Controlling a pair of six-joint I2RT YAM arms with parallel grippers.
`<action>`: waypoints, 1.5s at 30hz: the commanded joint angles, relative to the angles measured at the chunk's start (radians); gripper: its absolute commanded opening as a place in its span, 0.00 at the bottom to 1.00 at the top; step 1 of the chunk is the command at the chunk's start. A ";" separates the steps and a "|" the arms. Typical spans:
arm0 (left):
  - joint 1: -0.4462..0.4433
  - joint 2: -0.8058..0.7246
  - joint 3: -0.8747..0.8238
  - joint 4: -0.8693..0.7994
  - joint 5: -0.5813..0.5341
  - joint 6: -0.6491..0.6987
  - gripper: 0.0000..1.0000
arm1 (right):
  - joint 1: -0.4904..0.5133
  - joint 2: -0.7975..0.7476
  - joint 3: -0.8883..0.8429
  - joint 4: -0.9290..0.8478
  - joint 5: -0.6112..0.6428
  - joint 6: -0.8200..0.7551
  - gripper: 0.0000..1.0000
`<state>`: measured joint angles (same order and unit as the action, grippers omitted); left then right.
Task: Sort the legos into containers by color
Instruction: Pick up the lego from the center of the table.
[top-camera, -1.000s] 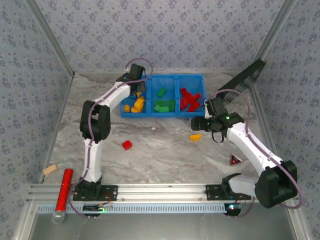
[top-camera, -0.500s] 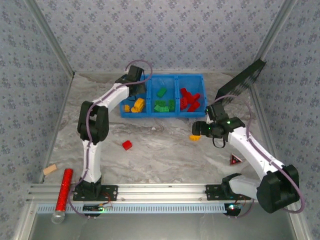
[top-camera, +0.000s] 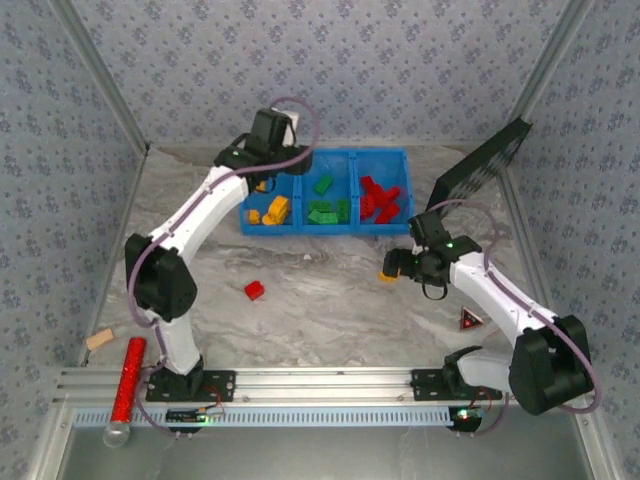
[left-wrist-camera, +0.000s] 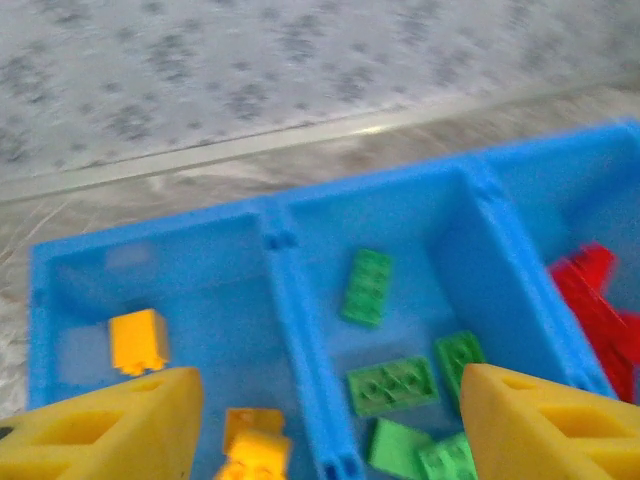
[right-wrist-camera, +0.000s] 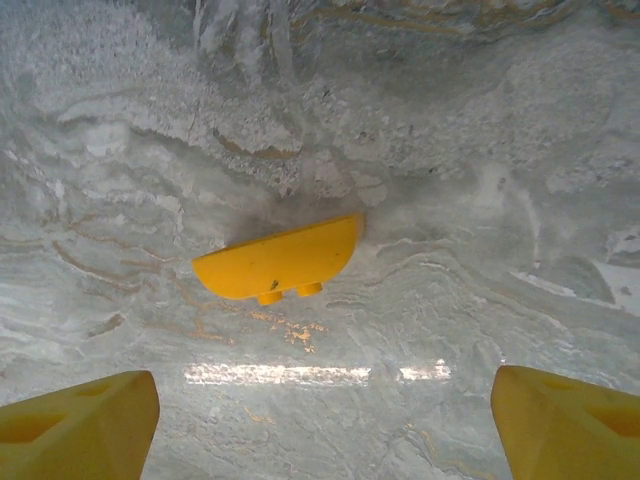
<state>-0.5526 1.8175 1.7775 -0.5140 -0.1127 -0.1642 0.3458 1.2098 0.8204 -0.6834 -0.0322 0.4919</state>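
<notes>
I keep moving my left gripper toward the lego's broad middle (right-wrist-camera: 284, 260) and close it there, as the flat yellow lego (right-wrist-camera: 275, 264) lies clear of my right gripper's open fingers.
The blue tray (top-camera: 345, 152) holds yellow legos (top-camera: 278, 208) in its left container, green ones (top-camera: 322, 212) in the middle and red ones (top-camera: 378, 200) on the right. My left gripper (top-camera: 262, 176) hovers open and empty above the tray's back left. In the left wrist view, this gripper (left-wrist-camera: 330, 440) spans the divider (left-wrist-camera: 290, 300) between yellow legos (left-wrist-camera: 138, 340) and green legos (left-wrist-camera: 392, 383). My right gripper (top-camera: 393, 264) stands open just over a flat yellow lego (top-camera: 388, 274) on the table. That lego (right-wrist-camera: 280, 260) lies ahead of the gripper (right-wrist-camera: 325, 420), untouched. A red lego (top-camera: 255, 290) lies loose mid-table.
A black flat panel (top-camera: 487, 160) leans at the back right. A small red triangular piece (top-camera: 469, 320) lies near the right arm. A wooden block (top-camera: 99, 339) and a red glittery tube (top-camera: 125, 385) sit at the front left by the metal rail.
My left arm has lifted and pulled back from the yellow container, its jaws a little wider. My right gripper has moved down and to the front over the yellow lego, opening wider.
</notes>
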 joint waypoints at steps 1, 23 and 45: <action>-0.118 -0.078 -0.125 0.017 0.057 0.176 0.69 | -0.045 -0.085 0.018 -0.057 0.051 0.042 0.90; -0.487 0.018 -0.568 0.580 0.188 0.247 0.70 | -0.286 -0.156 0.150 -0.037 -0.093 -0.133 0.92; -0.567 0.382 -0.215 0.376 0.088 0.228 0.61 | -0.399 -0.183 0.146 -0.028 -0.190 -0.193 0.92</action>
<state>-1.1149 2.1616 1.5143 -0.0360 0.0212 0.0814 -0.0410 1.0500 0.9417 -0.7067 -0.1986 0.3199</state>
